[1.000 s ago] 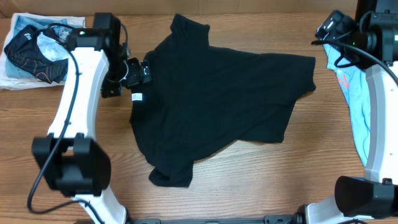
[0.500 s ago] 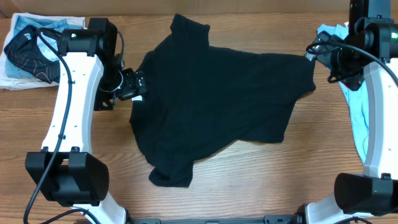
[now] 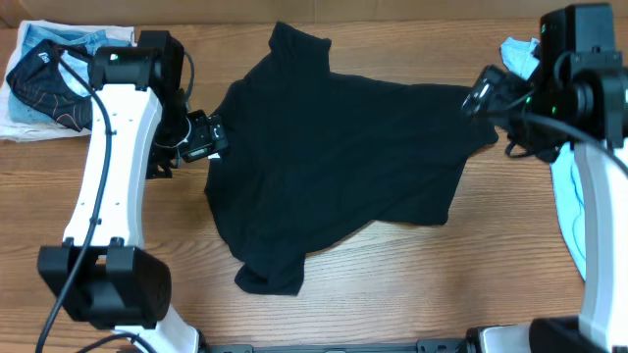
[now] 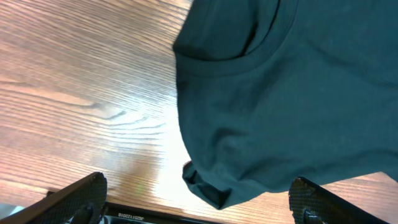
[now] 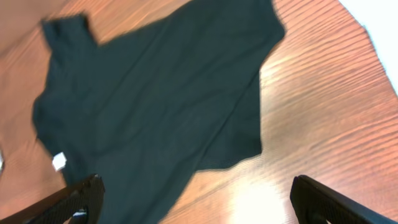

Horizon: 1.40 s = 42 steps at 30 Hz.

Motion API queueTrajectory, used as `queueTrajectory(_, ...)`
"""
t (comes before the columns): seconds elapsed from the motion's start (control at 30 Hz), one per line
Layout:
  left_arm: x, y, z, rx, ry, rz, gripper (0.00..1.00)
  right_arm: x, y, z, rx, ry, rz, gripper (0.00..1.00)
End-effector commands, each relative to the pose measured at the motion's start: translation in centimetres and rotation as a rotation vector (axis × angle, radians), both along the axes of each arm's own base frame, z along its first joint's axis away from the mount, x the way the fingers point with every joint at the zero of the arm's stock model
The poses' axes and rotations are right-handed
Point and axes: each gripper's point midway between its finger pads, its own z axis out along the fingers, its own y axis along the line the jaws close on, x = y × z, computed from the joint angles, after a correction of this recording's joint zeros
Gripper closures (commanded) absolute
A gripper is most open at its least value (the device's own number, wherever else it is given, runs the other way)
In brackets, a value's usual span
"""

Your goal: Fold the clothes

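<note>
The T-shirt's near edge [image 3: 361, 227] is slanted and rumpled, so the robot's right gripper should grasp its near corner [image 3: 439, 212] and, together with the left gripper, raise it before folding.
The clothes, a plain black T-shirt [image 3: 343, 157], lie spread and rumpled across the middle of the wooden table [image 3: 412, 284]. My left gripper [image 3: 204, 139] stands open at the shirt's left edge by the neck. In the left wrist view the collar [image 4: 249, 59] shows ahead, and a folded bit of a sleeve [image 4: 211, 186] lies on the table, well below the open fingers of the left gripper [image 4: 198, 200]. My right gripper [image 3: 483, 93] hovers open over the shirt's far right corner. The right wrist view looks down on the T-shirt [image 5: 155, 99] and its white label [image 5: 59, 162], with the right gripper [image 5: 199, 202] holding nothing.
A smaller black garment with orange lines [image 3: 54, 83] lies on pale cloth at the back left corner. A light blue shirt [image 3: 567, 191] lies along the right edge, under the right arm.
The right arm has swung left and forward, from the back right corner to the shirt's right corner. The left gripper has drawn back slightly to the shirt's left edge.
</note>
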Motion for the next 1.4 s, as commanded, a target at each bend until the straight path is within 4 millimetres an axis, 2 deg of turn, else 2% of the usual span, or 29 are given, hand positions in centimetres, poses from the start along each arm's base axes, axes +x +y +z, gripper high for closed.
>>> queueTrajectory(0.0, -1.1, 0.5, 4.1, 0.036, -0.129, 0.041, 0.04, -1.4, 0.7, 0.9, -0.034, -0.016, 0.010, 0.00)
queueTrajectory(0.1, -2.4, -0.1, 6.0, 0.031, -0.181, 0.024, 0.03, -2.2, -0.2, 0.6, -0.088, 0.013, -0.087, 0.00)
queueTrajectory(0.2, -3.9, -1.3, 7.1, 0.025, -0.204, -0.018, 0.03, -2.4, -0.1, 0.3, -0.094, 0.024, -0.094, 0.00)
queueTrajectory(0.37, -6.8, -3.3, 6.7, 0.018, -0.163, -0.052, 0.02, -2.6, -0.2, -0.8, -0.104, 0.061, -0.093, 0.00)
queueTrajectory(0.63, -11.6, -6.3, 2.7, 0.008, -0.078, -0.063, 0.02, -2.5, -0.5, -4.0, -0.131, 0.128, -0.123, 0.00)
queueTrajectory(0.8, -14.2, -8.9, -1.1, -0.048, 0.005, -0.065, 0.02, -1.5, -0.3, -6.5, -0.129, 0.140, -0.120, 0.00)
queueTrajectory(0.97, -16.2, -12.2, -5.4, -0.151, 0.092, -0.074, 0.07, -0.6, -0.2, -8.9, -0.131, 0.149, -0.122, 0.00)
queueTrajectory(1.07, -17.4, -12.0, -7.6, -0.125, 0.128, -0.077, 0.08, -0.5, -0.2, -9.7, -0.132, 0.155, -0.121, 0.00)
queueTrajectory(1.23, -18.0, -10.5, -9.4, -0.051, 0.143, -0.075, 0.07, -0.1, -0.2, -10.8, -0.130, 0.154, -0.124, 0.00)
queueTrajectory(1.37, -18.5, -10.5, -11.6, -0.068, 0.149, -0.073, 0.07, -0.7, 0.1, -13.2, -0.081, 0.218, -0.123, 0.00)
